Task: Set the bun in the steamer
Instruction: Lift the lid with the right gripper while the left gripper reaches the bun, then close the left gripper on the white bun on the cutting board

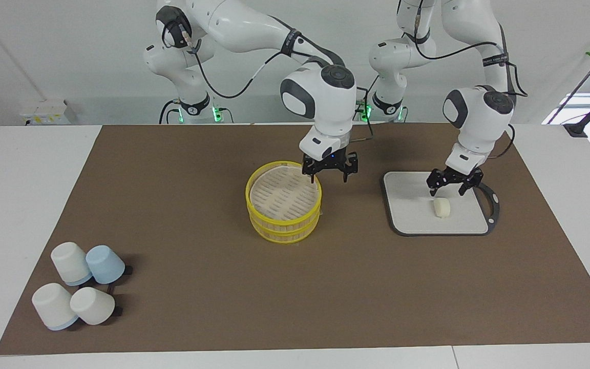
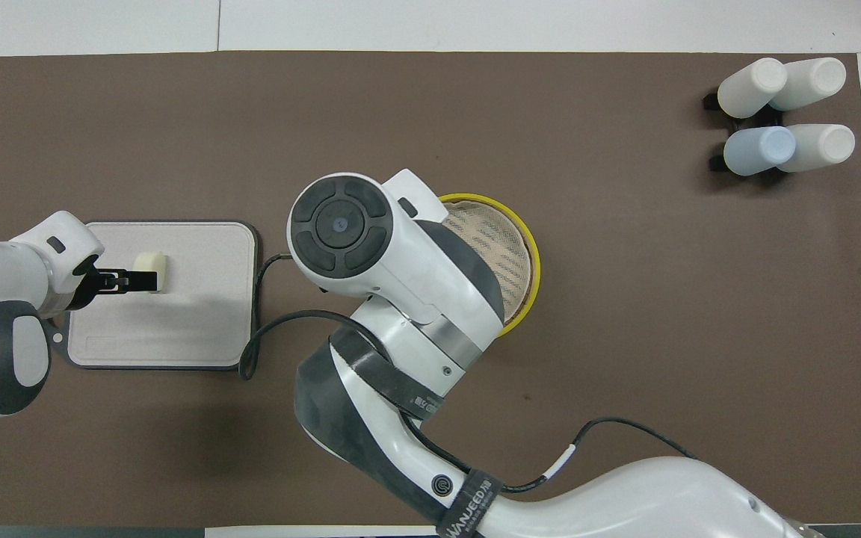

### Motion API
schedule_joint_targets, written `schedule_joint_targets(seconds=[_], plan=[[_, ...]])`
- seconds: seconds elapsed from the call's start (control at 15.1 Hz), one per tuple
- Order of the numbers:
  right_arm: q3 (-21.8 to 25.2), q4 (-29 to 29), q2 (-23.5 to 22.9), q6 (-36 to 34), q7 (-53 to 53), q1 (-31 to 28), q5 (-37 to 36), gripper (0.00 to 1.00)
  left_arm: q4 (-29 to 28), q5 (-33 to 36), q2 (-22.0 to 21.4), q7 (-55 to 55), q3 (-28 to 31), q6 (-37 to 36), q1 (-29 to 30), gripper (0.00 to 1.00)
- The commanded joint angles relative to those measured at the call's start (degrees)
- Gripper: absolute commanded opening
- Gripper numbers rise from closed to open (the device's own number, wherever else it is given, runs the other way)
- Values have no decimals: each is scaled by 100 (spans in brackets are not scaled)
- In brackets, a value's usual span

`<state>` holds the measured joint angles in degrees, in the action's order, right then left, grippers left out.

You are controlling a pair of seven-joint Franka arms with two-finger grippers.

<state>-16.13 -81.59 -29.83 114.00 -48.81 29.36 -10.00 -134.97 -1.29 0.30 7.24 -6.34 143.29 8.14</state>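
I expect the steamer lid (image 2: 535,264) to come off whole and uncover a hidden slatted bottom when I lift it, since a pale disc (image 2: 492,240) fills the steamer's yellow rim.
The bun (image 1: 441,207) (image 2: 152,270), a small cream lump, lies on a flat grey board (image 1: 410,210) (image 2: 176,321) toward the left arm's end of the table. My left gripper (image 1: 447,190) (image 2: 128,281) hangs open just above the bun and is not touching it. The steamer (image 1: 282,225) (image 2: 531,261), yellow-rimmed with two stacked tiers and a slatted top, stands mid-table. My right gripper (image 1: 329,179) is open and empty. It hangs low beside the steamer's rim, on the board's side. In the overhead view the right arm's own wrist hides it.
Several upturned cups (image 1: 77,284) (image 2: 782,112), white and pale blue, cluster at the right arm's end, farther from the robots than the steamer. A brown mat (image 1: 197,287) covers the table. The right arm stretches over the mat nearer to the robots than the steamer.
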Motion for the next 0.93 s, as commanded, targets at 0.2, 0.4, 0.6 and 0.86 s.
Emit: schedule_joint_targets(seconds=[0.2,0.4,0.6,0.86], plan=[[-39,-971,513,393,390,-115,-55,100,-30,-3,295,84,-42,576,-5,94],[-39,-1298,636,614,398,-97,-55,85,-30,-3,383,102,-42,744,-14,82],[-39,-1307,636,614,442,-97,-55,58,-21,-3,427,110,-34,770,-23,41],[-48,-1307,636,606,442,-106,-46,0,75,-3,453,119,-42,683,-14,22]])
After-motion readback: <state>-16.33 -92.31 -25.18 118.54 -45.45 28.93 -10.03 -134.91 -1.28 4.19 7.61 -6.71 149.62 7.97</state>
